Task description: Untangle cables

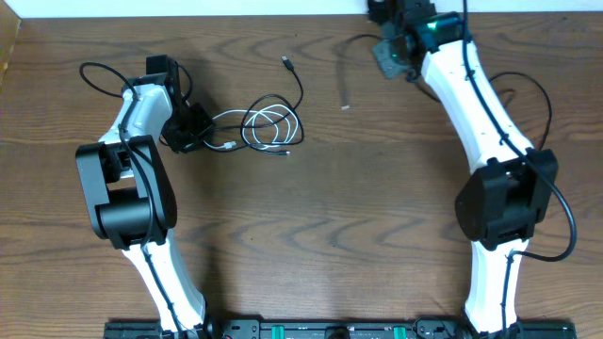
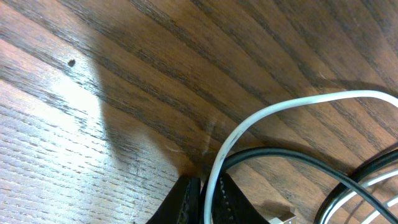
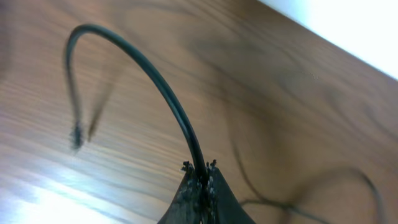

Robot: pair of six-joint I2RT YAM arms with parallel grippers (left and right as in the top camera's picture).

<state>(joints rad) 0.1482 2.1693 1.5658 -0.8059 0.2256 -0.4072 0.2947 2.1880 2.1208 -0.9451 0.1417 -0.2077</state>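
The black cable's dangling end is clear of the white coil. My right gripper should go on moving away from the coil and let go over the open wood [image 1: 563,77].
A white cable [image 1: 274,127] lies coiled at mid-table, tangled with a black cable [image 1: 298,88] whose plug points toward the far edge. My left gripper [image 1: 195,132] is at the coil's left end, shut on the white cable [image 2: 249,124]. That cord runs between its fingers [image 2: 231,199], with a black cable [image 2: 292,155] crossing under it. At the far right, my right gripper [image 1: 391,55] is raised and shut on another black cable [image 1: 343,80] that hangs down to the table. In the right wrist view this black cable [image 3: 149,68] arcs up from the shut right gripper [image 3: 199,169] and its free end dangles.
The left arm's own thick black wire [image 1: 99,73] loops at far left. The right arm's wire [image 1: 542,104] loops at right. The table's far edge [image 1: 283,17] runs just behind the right gripper. A metal plug tip [image 2: 283,218] lies beside the left fingers.
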